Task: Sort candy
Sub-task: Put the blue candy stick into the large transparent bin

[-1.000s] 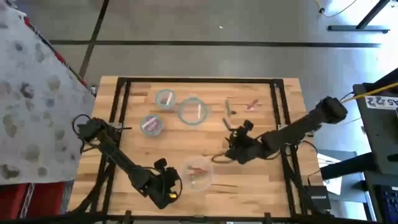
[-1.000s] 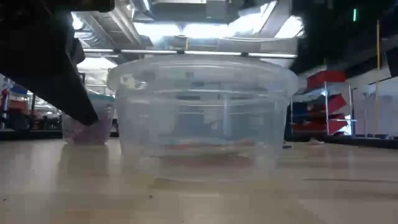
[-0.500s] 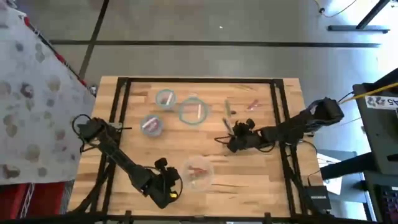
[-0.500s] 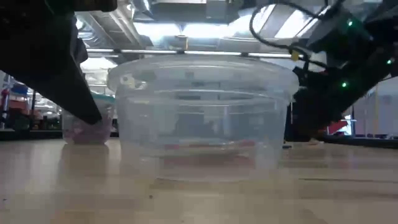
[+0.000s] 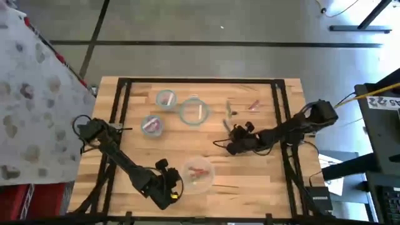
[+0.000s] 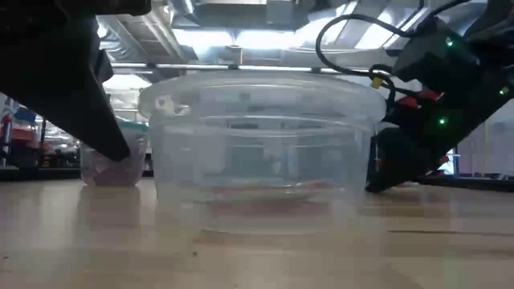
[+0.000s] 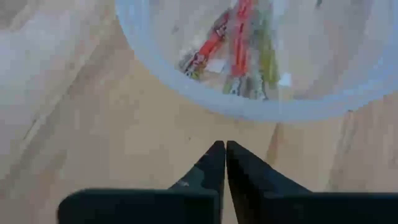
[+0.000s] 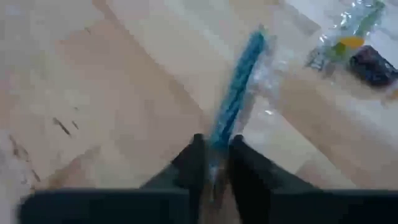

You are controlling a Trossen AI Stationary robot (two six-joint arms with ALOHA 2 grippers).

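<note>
The blue stick lies with its near end (image 8: 222,133) between the closing fingers, and the clear bowl (image 5: 197,174) stands open, so my right gripper should finish closing, then lift the stick and carry it until it hangs over that bowl.
A thin blue candy stick (image 8: 239,81) in a clear wrapper lies on the wooden table, and my right gripper (image 5: 230,133) is closing on its near end. More candy lies beyond it: a greenish clear-wrapped piece (image 8: 348,34) and a dark piece (image 8: 373,65). My left gripper (image 7: 224,163) is shut on nothing, just short of a clear bowl (image 5: 199,174) near the front edge. Red and greenish candy sticks (image 7: 239,43) lie in that bowl. My right gripper has the blue stick's near end (image 8: 217,134) between its two fingers, which are not yet shut. The fingers slant down from the table's right side and lie roughly in line with the stick, which runs on past them. The rest of the stick seems to lie on the table.
Three more bowls stand at the far left: one with a teal rim (image 5: 194,112), a small one (image 5: 165,99), and one holding purple candy (image 5: 152,125). Loose candy (image 5: 253,105) lies at the far right. In the low view the front bowl (image 6: 261,152) fills the middle.
My right gripper has come down to the table and a little toward the left edge. Its fingers, spread wider before, are now nearly together around the blue stick's end. My left arm has kept still.
</note>
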